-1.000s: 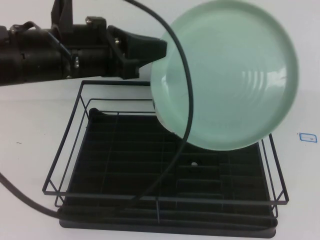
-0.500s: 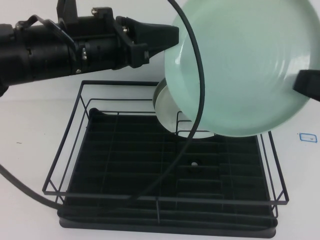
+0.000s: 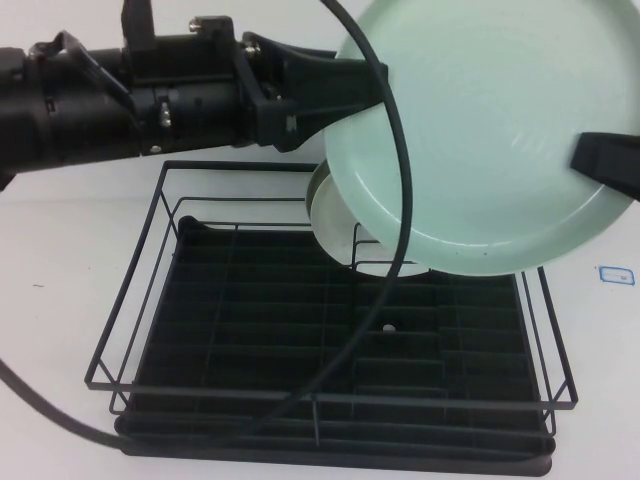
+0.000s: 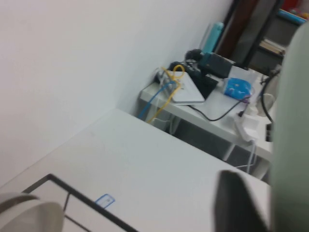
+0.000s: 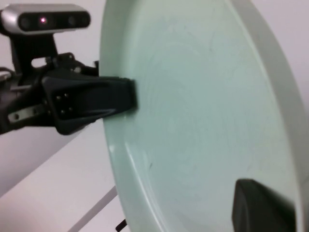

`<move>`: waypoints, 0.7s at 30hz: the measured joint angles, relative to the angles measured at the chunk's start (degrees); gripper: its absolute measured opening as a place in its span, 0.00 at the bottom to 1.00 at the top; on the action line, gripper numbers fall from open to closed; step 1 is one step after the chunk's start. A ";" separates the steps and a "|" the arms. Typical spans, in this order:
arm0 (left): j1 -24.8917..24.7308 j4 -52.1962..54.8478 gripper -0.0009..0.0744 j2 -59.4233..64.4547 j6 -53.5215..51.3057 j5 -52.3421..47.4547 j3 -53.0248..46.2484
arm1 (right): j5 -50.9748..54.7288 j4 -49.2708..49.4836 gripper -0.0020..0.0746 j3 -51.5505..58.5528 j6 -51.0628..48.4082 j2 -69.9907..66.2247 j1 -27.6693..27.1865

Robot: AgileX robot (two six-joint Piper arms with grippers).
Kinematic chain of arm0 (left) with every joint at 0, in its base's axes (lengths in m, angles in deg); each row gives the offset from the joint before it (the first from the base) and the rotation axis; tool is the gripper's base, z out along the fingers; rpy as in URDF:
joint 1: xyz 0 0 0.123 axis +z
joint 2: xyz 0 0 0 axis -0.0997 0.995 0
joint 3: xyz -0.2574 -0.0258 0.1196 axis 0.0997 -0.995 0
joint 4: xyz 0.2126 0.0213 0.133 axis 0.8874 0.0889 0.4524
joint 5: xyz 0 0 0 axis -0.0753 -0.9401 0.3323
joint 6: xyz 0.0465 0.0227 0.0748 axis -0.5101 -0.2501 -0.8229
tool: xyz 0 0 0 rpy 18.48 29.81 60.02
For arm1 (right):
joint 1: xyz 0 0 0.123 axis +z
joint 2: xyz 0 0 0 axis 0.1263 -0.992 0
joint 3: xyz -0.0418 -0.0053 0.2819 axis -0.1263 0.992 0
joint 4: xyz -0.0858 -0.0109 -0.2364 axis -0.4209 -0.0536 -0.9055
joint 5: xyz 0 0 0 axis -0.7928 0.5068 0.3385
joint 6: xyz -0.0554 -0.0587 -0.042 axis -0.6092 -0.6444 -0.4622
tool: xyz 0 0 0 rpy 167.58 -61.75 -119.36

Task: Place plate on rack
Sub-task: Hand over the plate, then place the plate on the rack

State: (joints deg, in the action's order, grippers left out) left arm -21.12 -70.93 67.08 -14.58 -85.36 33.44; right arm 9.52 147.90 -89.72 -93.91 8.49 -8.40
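Observation:
My left gripper needs to let go and move away first, because both grippers are on the plate's rim. Then my right gripper should lower the plate in front of the whiter plate.
The pale mint-green plate hangs tilted in the air above the back right of the black wire rack. My left gripper reaches in from the left and is open at the plate's left rim. My right gripper comes in from the right edge and lies over the plate's right rim. In the right wrist view the plate fills the frame, with the left gripper on its far rim and the right gripper at its near rim. In the left wrist view only the plate's edge shows.
A whiter plate stands upright at the rack's back, just under the held plate; it also shows in the left wrist view. The left arm's cable loops across the rack. A blue label lies on the table.
The left arm has carried the plate up and to the right. The right gripper came into view at the plate's right rim and has moved slightly further onto it.

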 joint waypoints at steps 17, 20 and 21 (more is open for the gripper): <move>28.88 14.41 0.01 -14.42 7.78 -2.91 -0.09 | -14.13 -16.96 0.19 -22.77 -6.01 -0.56 0.11; 30.50 18.17 0.01 -15.78 8.69 2.42 -1.66 | -11.43 -28.78 0.19 -29.79 -1.18 -2.45 0.60; 30.50 18.71 0.01 -15.93 8.58 4.37 -2.76 | -10.99 -32.03 0.19 -31.77 1.06 -3.29 1.31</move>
State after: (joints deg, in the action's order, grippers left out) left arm 9.38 -52.22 51.15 -6.00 -80.98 30.68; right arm -1.47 115.87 -121.49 -92.85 5.20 -7.09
